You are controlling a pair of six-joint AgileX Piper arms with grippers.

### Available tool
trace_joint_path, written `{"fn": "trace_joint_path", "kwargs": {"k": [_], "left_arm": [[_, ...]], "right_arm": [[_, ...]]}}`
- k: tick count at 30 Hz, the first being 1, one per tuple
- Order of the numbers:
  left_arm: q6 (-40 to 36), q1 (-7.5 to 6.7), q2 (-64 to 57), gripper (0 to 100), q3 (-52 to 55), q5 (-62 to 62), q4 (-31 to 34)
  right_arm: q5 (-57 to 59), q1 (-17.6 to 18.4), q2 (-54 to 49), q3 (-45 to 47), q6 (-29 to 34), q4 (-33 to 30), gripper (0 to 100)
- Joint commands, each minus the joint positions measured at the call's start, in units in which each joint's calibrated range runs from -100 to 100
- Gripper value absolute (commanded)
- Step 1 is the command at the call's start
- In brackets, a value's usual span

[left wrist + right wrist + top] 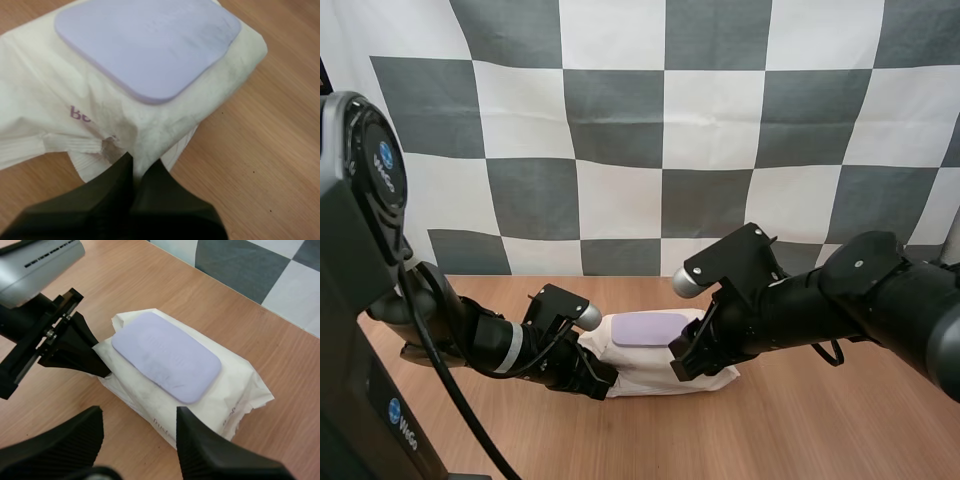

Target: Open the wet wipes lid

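Observation:
I expect the lid to swing back on its far edge and stay open when I lift it, because the lid's near edge [641, 345] stands above the wrapper.
A white pack of wet wipes [715, 380] lies flat on the wooden table, its pale purple lid [652, 328] closed on top. My left gripper [598, 378] is at the pack's left end, shut on the crimped end seam [107, 147]; its fingertips [125, 167] pinch the wrapper just below the lid [150, 42]. My right gripper [692, 356] hovers open over the pack's right half, touching nothing. From the right wrist, its two fingers [200, 445] stand wide apart above the near edge of the pack [240, 385], with the lid [165, 355] beyond them and the left gripper [75, 347] at the far end.
Bare wooden table [820, 430] surrounds the pack, with free room in front and to the right. Both arms crowd close over the pack from either side.

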Motion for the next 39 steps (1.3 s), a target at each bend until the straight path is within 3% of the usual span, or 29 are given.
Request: {"fn": "trace_joint_path", "kwargs": {"k": [1,7,12,19,27,39], "left_arm": [[0.78,-0.04,-0.08,0,0.03,0.07,0.08],[0.78,-0.04,-0.08,0,0.03,0.07,0.08],[0.78,-0.04,-0.08,0,0.03,0.07,0.21],[0.78,-0.04,-0.08,0,0.03,0.07,1.60],[0.78,-0.04,-0.08,0,0.03,0.07,1.60],[0.78,-0.04,-0.08,0,0.03,0.07,1.60]], "right_arm": [[0.20,-0.04,1.39,0.00,-17.04,1.07,71],[0.28,1.04,4.86,0.00,-27.85,0.23,76],[-1.58,5.69,6.91,0.00,-27.92,-2.44,76],[-20.58,12.09,12.73,0.00,-27.22,-11.25,76],[-36.63,13.68,16.95,0.00,-27.03,-15.29,76],[-37.34,14.88,18.74,-0.82,-27.16,-15.18,76]]}}
